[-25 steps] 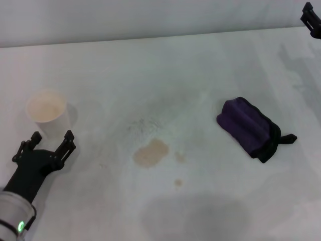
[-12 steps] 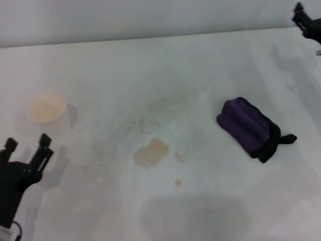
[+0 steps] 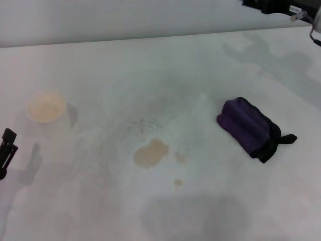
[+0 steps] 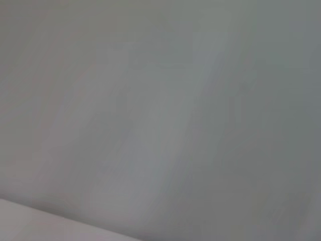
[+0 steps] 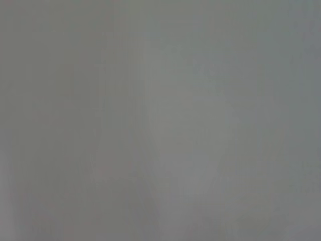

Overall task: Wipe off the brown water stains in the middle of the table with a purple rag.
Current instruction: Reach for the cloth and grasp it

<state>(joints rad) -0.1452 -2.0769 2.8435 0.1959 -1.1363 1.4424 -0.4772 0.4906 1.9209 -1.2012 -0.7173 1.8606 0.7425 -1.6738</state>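
The way from my right gripper to the bunched purple rag is open, so I keep moving down until my fingers straddle its middle (image 3: 252, 125) and close.
The purple rag (image 3: 251, 128) lies bunched on the right part of the white table (image 3: 160, 70), its black loop pointing right. The brown water stains (image 3: 150, 152) sit in the middle: one tan blotch with two small drops to its right and below. My left gripper (image 3: 6, 150) shows only as a black finger at the left edge, far from the stain. My right gripper (image 3: 273, 5) is at the top right corner, high above the table and well behind the rag. Both wrist views show plain grey surface, the left one also a strip of white table at the lower left.
A white paper cup (image 3: 46, 108) with a tan inside stands at the left. A faint grey speckled smudge (image 3: 143, 124) lies just behind the stain. The table's far edge meets a grey wall.
My left gripper has pulled back from beside the cup toward the left edge and mostly left the view. My right gripper has moved left along the top edge.
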